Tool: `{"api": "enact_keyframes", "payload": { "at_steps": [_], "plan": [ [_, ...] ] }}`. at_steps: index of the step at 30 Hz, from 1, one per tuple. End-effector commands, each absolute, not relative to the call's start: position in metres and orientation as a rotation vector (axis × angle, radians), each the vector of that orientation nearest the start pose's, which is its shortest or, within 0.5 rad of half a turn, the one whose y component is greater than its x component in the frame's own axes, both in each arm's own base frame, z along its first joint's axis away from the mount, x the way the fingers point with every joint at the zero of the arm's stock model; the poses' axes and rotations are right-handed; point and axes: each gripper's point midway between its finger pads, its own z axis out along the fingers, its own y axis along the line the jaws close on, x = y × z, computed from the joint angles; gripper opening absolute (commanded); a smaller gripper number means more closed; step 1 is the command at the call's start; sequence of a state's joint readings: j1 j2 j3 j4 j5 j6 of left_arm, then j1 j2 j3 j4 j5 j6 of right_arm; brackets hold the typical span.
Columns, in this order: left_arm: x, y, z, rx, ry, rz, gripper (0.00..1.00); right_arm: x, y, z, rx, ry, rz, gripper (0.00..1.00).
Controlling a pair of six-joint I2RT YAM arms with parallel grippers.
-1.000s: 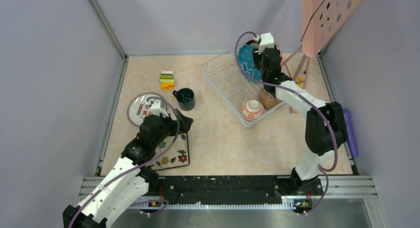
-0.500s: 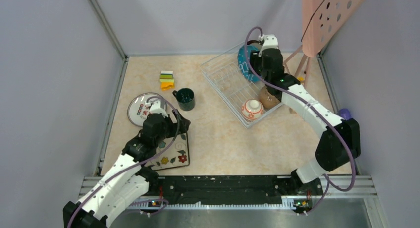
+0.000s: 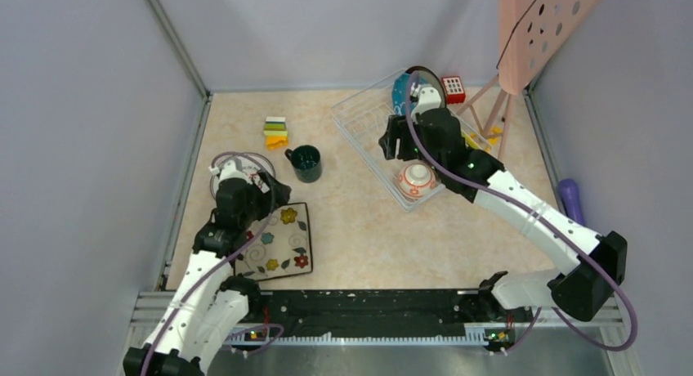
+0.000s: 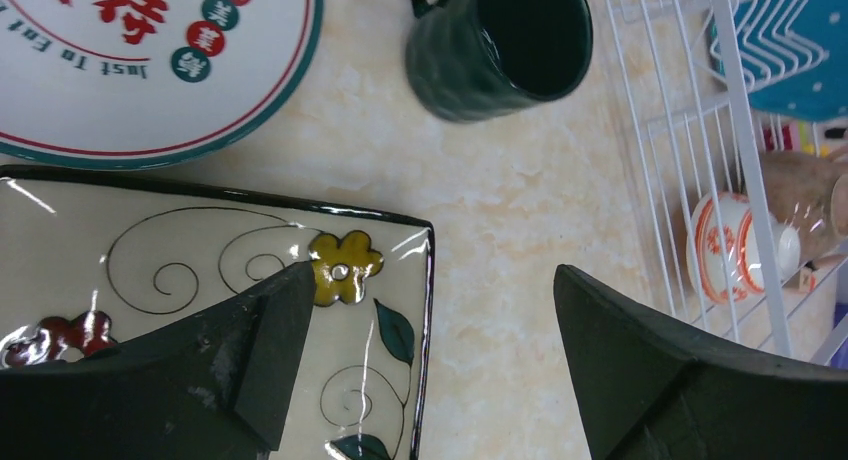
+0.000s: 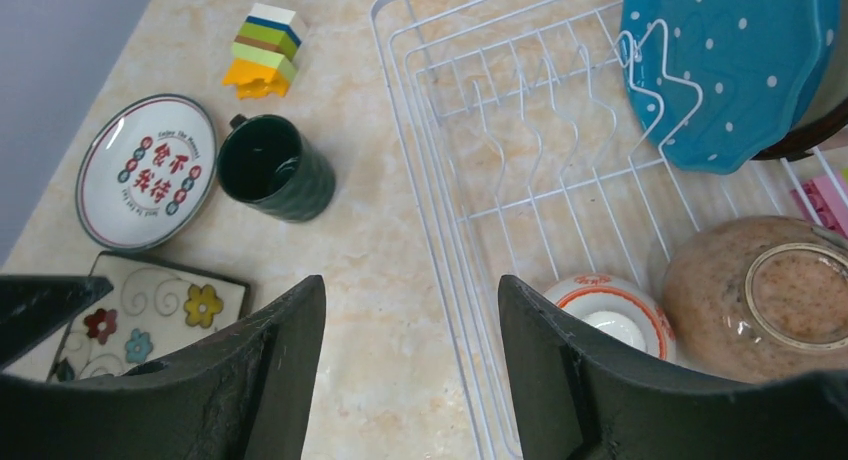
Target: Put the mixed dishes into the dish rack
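I can see that the white red-marked plate's wall-side rim [image 3: 212, 175] is clear of the floral plate and teal mug, so my left gripper should go on to that rim [image 3: 212, 185] and close there.
The white wire dish rack [image 3: 372, 135] holds the blue white-dotted plate [image 3: 401, 91] upright at its far end, the upside-down orange bowl [image 3: 417, 180] and the brown bowl [image 5: 762, 295]. A dark plate rim [image 5: 822, 128] shows behind the blue plate. The teal mug [image 3: 306, 162], the white red-marked plate [image 3: 230, 173] and the square floral plate [image 3: 282, 241] are on the table. My left gripper [image 4: 430, 280] is open above the floral plate's right edge. My right gripper [image 5: 410, 290] is open and empty above the rack's left rim.
A stack of coloured blocks [image 3: 275, 132] sits behind the mug. A red toy cube [image 3: 453, 88] lies beyond the rack. A pink perforated board on a stand [image 3: 539, 24] rises at the back right. A purple object [image 3: 571, 200] lies by the right wall.
My right gripper has let go of the blue plate, which now stands in the rack, and moved left and nearer. My left gripper has pulled back-left along the floral plate.
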State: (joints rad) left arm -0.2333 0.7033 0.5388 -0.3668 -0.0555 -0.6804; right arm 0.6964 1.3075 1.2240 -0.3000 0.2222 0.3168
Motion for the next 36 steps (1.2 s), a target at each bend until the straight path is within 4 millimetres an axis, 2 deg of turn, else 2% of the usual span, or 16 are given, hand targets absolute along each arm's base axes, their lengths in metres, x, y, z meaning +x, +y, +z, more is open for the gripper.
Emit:
{"api": "enact_keyframes", "payload": {
  "at_steps": [1, 8, 12, 18, 21, 25, 31, 36],
  "plan": [
    [0.273, -0.067, 0.172, -0.611, 1.992, -0.612, 0.94, 0.311, 0.252, 0.283, -0.238, 1.98, 0.546, 0.63],
    [0.291, -0.008, 0.16, -0.997, 1.897, -0.615, 0.98, 0.291, 0.257, 0.279, -0.249, 2.004, 0.649, 0.64],
    [0.298, 0.025, 0.149, -1.194, 1.845, -0.549, 0.98, 0.286, 0.263, 0.274, -0.272, 2.011, 0.694, 0.65],
    [0.309, 0.048, 0.137, -1.297, 1.83, -0.432, 0.97, 0.283, 0.267, 0.273, -0.288, 2.007, 0.72, 0.65],
    [0.307, 0.06, 0.129, -1.366, 1.805, -0.363, 0.95, 0.282, 0.265, 0.278, -0.284, 1.99, 0.725, 0.65],
    [0.298, 0.088, 0.118, -1.46, 1.769, -0.187, 0.92, 0.28, 0.265, 0.282, -0.283, 1.972, 0.742, 0.66],
    [0.3, 0.117, 0.112, -1.479, 1.719, -0.036, 0.91, 0.279, 0.267, 0.282, -0.29, 1.966, 0.759, 0.66],
    [0.309, 0.121, 0.089, -1.51, 1.792, -0.113, 0.93, 0.28, 0.268, 0.282, -0.293, 1.969, 0.757, 0.66]
  ]
}}
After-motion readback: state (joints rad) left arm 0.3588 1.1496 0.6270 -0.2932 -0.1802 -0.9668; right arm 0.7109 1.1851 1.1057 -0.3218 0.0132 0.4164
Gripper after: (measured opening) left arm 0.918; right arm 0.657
